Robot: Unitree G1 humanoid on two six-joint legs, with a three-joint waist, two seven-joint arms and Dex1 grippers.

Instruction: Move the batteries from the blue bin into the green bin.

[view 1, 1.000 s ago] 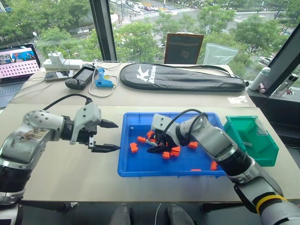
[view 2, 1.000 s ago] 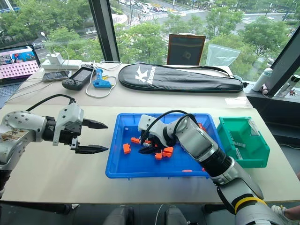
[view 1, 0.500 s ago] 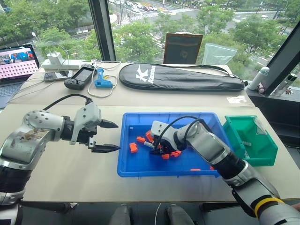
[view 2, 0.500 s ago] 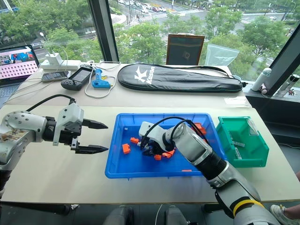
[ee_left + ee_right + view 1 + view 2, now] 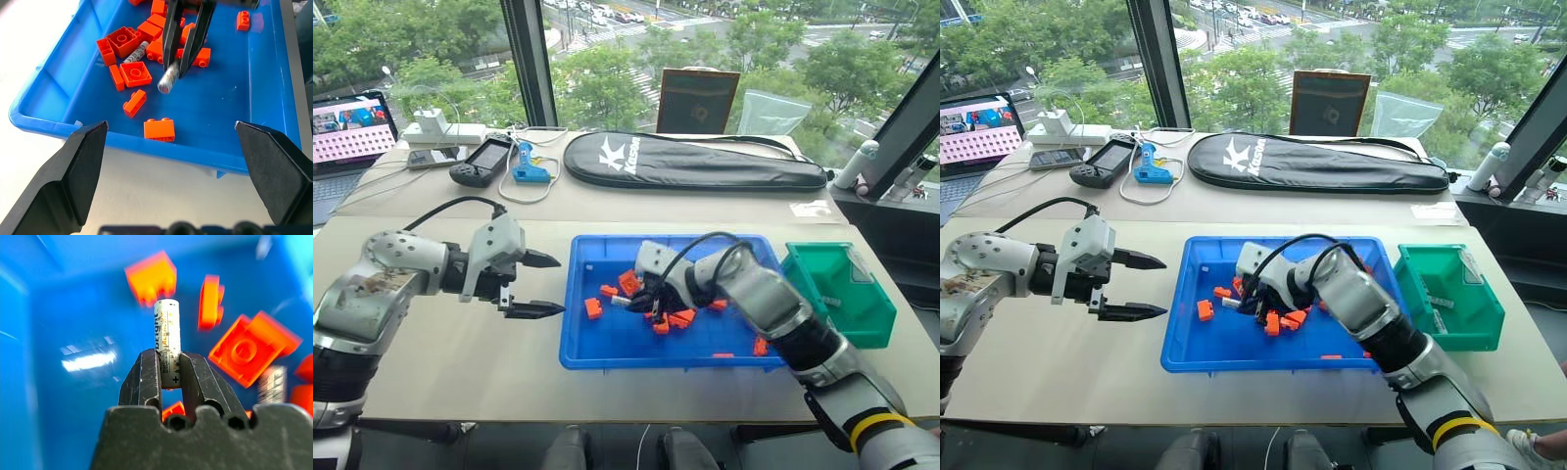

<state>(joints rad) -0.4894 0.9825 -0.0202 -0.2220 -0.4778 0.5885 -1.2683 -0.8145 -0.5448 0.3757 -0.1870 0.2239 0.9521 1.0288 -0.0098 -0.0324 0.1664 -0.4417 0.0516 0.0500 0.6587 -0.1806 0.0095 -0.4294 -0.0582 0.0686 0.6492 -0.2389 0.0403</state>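
My right gripper is holding only the silver battery in its fingers [image 5: 621, 302], clear of the orange bricks, so it should keep going over the green bin's opening [image 5: 839, 284] and let go there.
My right gripper [image 5: 168, 358] is shut on a slim silver battery [image 5: 167, 333] and holds it a little above the floor of the blue bin [image 5: 607, 354], over the orange bricks [image 5: 677, 317]. The battery sticks out past the fingertips towards the bin's left side [image 5: 167, 82]. Another battery [image 5: 135, 51] lies among the bricks. The green bin [image 5: 847, 299] stands just right of the blue bin, with batteries [image 5: 1437, 302] inside. My left gripper [image 5: 553, 285] hangs open over the bare table left of the blue bin, holding nothing.
Loose orange bricks lie scattered across the blue bin, one alone near its left wall [image 5: 592, 308]. On the rear table lie a black racket case [image 5: 690, 162], a game controller [image 5: 481, 162], a blue tool [image 5: 527, 168] and a laptop [image 5: 347, 132].
The right gripper has shut on a battery and lifted it up out of the brick pile, drifting slightly right. The left arm has kept still.
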